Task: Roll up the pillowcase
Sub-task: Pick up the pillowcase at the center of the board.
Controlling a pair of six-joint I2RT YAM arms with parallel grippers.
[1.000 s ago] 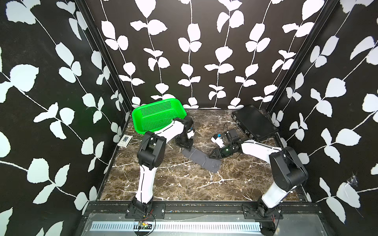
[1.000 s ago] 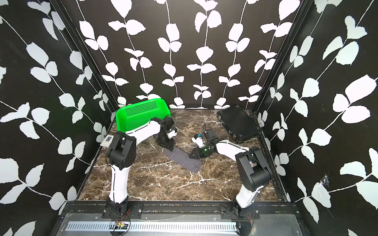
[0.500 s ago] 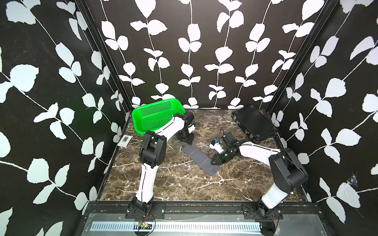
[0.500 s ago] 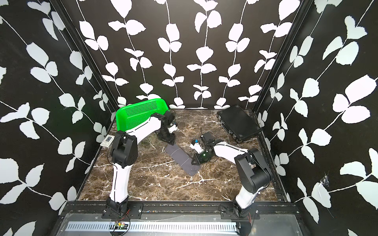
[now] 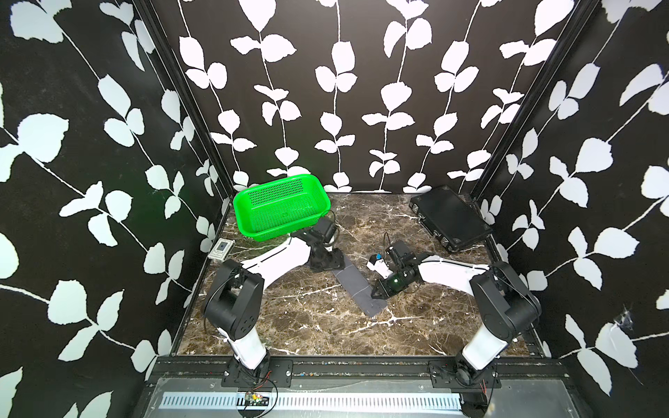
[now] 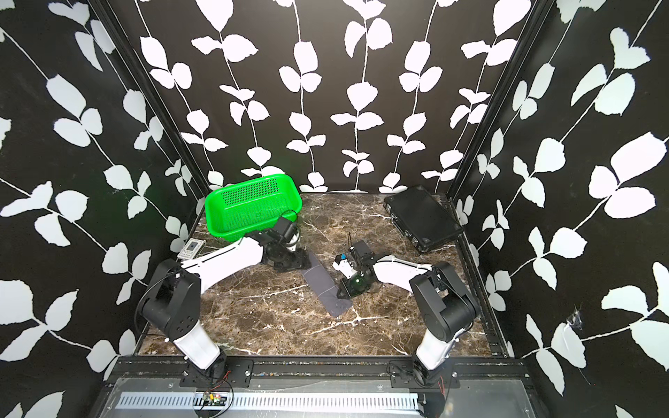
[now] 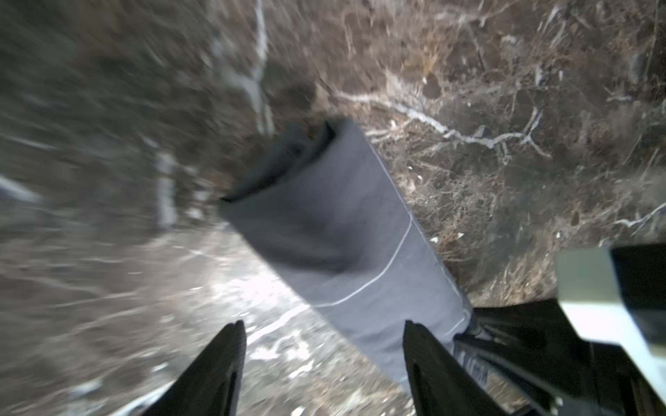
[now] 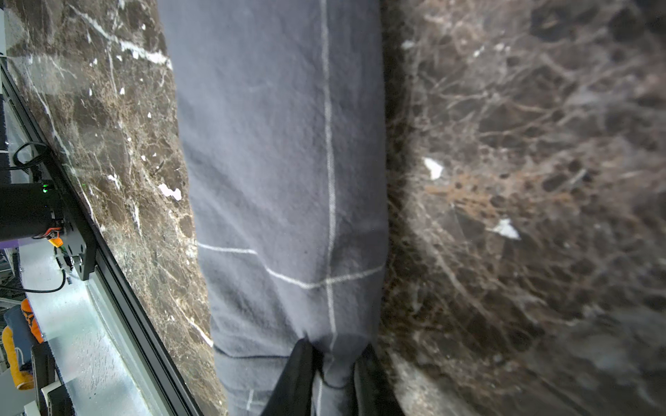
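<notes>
The pillowcase's front end point(image 5: 370, 305) is pinched in my right gripper, far from the green basket, so next my left gripper takes and carries the pillowcase into the basket point(image 5: 282, 207).
The pillowcase point(image 5: 360, 287) point(image 6: 327, 286) lies on the marble table as a long narrow folded strip, dark grey with thin white lines. My left gripper point(image 5: 331, 262) point(image 6: 293, 262) is raised above the strip's far end. Its jaws point(image 7: 324, 331) stand open, and the cloth point(image 7: 342, 234) runs past one finger without being pinched. Layered folds show at the strip's other end. My right gripper point(image 5: 374, 294) point(image 6: 342, 292) sits at the strip's right edge near the front end. In the right wrist view its jaws point(image 8: 333, 360) are shut on a bunched fold of the cloth point(image 8: 281, 162).
A green basket point(image 5: 275, 181) point(image 6: 253, 181) stands at the back left, just behind the left wrist. A black rigid case point(image 5: 449, 217) point(image 6: 421, 217) lies at the back right. A small white device point(image 5: 221, 248) sits by the left wall. Patterned walls enclose three sides.
The right gripper moved toward the front and closed on the cloth's edge. The strip's near end swung toward the front. The left jaws opened wider at the far end.
</notes>
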